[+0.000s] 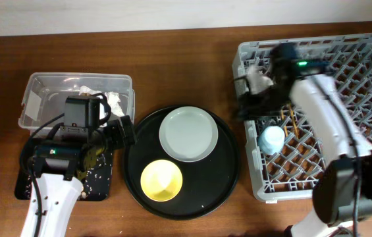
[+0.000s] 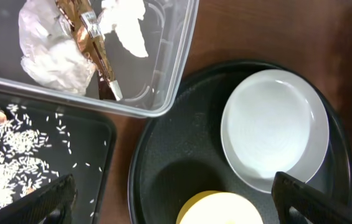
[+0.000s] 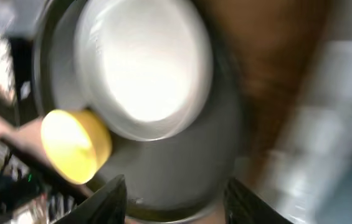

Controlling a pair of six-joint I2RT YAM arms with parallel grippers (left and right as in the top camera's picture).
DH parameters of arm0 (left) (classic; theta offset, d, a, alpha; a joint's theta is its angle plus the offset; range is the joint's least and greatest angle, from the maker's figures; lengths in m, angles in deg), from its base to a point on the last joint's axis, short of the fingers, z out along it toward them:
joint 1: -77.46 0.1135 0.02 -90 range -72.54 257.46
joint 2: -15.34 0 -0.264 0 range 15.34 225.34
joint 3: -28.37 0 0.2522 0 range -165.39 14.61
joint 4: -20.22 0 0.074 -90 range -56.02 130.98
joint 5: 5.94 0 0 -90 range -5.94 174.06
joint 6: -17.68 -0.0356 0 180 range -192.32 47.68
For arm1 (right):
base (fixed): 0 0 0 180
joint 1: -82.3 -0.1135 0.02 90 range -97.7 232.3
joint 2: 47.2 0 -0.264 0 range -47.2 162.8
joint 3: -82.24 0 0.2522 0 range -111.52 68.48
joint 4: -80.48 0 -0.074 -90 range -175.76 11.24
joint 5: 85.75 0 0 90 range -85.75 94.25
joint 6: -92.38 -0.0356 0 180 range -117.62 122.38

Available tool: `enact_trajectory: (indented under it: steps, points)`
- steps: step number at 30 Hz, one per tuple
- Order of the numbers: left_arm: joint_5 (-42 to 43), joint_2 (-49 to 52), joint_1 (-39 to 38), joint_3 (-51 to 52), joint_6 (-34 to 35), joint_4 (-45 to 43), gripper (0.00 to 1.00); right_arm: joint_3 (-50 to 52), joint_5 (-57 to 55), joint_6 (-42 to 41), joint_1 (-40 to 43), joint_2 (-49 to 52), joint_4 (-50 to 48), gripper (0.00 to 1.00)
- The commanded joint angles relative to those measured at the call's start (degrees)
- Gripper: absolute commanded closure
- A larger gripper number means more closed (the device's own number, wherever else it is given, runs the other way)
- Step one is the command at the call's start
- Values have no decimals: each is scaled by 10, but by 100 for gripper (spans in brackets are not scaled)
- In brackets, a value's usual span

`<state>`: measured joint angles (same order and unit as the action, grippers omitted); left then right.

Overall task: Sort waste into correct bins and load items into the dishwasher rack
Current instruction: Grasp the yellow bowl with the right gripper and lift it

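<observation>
Next, my left gripper moves back and lets my right gripper take the bowl [image 1: 161,180], because the dishwasher rack [image 1: 292,157] for the yellow bowl is far from my left gripper.
The grey dishwasher rack [image 1: 370,66] holds a blue cup [image 1: 271,139] and wooden chopsticks [image 1: 292,122]. My right gripper [image 1: 250,100] is open and empty over the rack's left wall. Its blurred wrist view [image 3: 176,186] shows the plate [image 3: 141,62] and yellow bowl [image 3: 73,143]. The pale plate [image 1: 187,133] and yellow bowl [image 1: 161,181] sit on the round black tray [image 1: 225,178]. My left gripper [image 1: 121,131] is open and empty above the clear tub and shallow tray. The clear tub [image 1: 41,85] holds the napkin [image 2: 54,59] and wrapper [image 2: 91,40]. The shallow black tray [image 1: 103,187] holds food scraps [image 2: 7,162]. I cannot pick out the pink cup.
The tub stands at the back left with the shallow tray directly in front of it. The round tray lies between them and the rack. Brown tabletop [image 1: 192,66] shows behind the round tray. A pale wall runs along the table's far edge.
</observation>
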<state>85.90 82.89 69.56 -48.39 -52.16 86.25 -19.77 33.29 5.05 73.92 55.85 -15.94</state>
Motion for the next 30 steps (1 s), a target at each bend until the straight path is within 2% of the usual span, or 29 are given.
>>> enact_trajectory:
  steps: [1, 3, 6, 7, 9, 12, 16, 18, 25, 30]
  points:
    - [-41, 0, 2, 0, -1, -24, 1, 2, 16, -9, -100, 3, -6, 48]
    - [-143, 0, 2, 0, -2, -24, 1, 3, -21, -18, -157, 4, -13, 48]
    - [-333, 0, 2, 0, -8, -22, 1, 7, -53, -52, -225, 5, -32, 48]
    - [-419, 0, 2, 0, -7, -22, 1, 11, -63, -63, -249, 5, -43, 48]
    - [-527, 0, 2, 0, -7, -17, 1, 23, -91, -77, -291, 5, -68, 47]
    - [-600, 0, 2, 0, -7, 15, 1, 49, -152, -108, -348, 5, -110, 47]
    - [-582, 0, 2, 0, -7, 31, 1, 92, -259, -118, -412, 5, -178, 46]
    - [-545, 0, 2, 0, -7, 31, 1, 105, -298, -118, -428, 5, -198, 46]
    - [-396, 0, 2, 0, -7, 31, 1, 172, -295, -129, -437, 5, -265, 48]
    - [-337, 0, 2, 0, -7, 31, 1, 209, -283, -129, -437, 5, -301, 70]
